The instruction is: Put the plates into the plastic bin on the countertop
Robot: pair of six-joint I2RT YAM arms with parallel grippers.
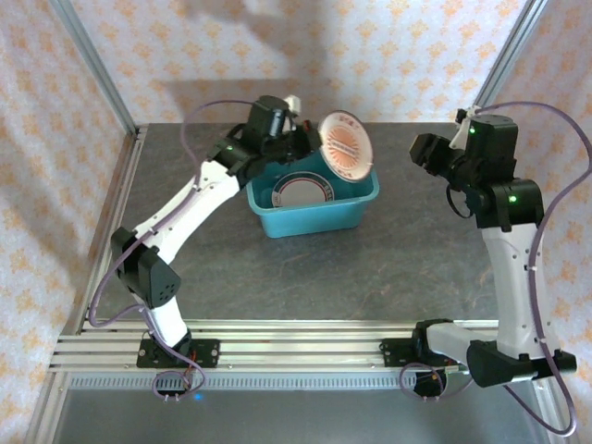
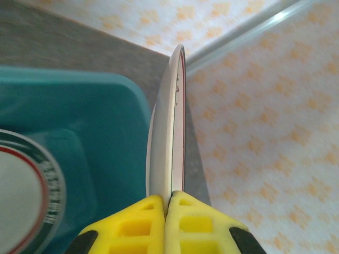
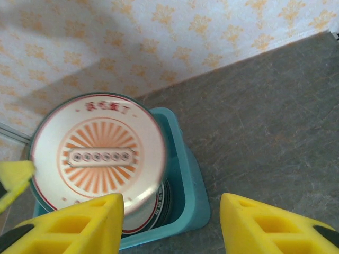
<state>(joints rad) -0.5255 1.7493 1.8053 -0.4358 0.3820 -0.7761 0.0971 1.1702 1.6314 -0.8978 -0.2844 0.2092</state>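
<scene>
The sunburst plate (image 1: pixel 346 146) is held by its rim in my left gripper, and the dark-rimmed plate (image 1: pixel 302 190) lies flat in the bin, so I should keep lowering until the plates meet.
A plate (image 1: pixel 347 145) with a red-orange sunburst face stands on edge above the back right of the teal plastic bin (image 1: pixel 319 219). My left gripper (image 1: pixel 313 139) is shut on its rim. In the left wrist view the plate (image 2: pixel 172 121) shows edge-on, pinched between the yellow fingertips of the left gripper (image 2: pixel 170 198). Another plate (image 1: pixel 301 190) with a dark rim lies flat inside the bin. My right gripper (image 1: pixel 427 153) hovers open to the right of the bin, holding nothing. From the right wrist view, the held plate (image 3: pixel 100 153) faces the open right gripper (image 3: pixel 172 222), over the bin (image 3: pixel 190 174).
The bin sits at the back middle of the dark grey countertop (image 1: pixel 416 259). Patterned walls and aluminium rails (image 1: pixel 102 83) close in the back and sides. Bare countertop lies in front of the bin and to its right.
</scene>
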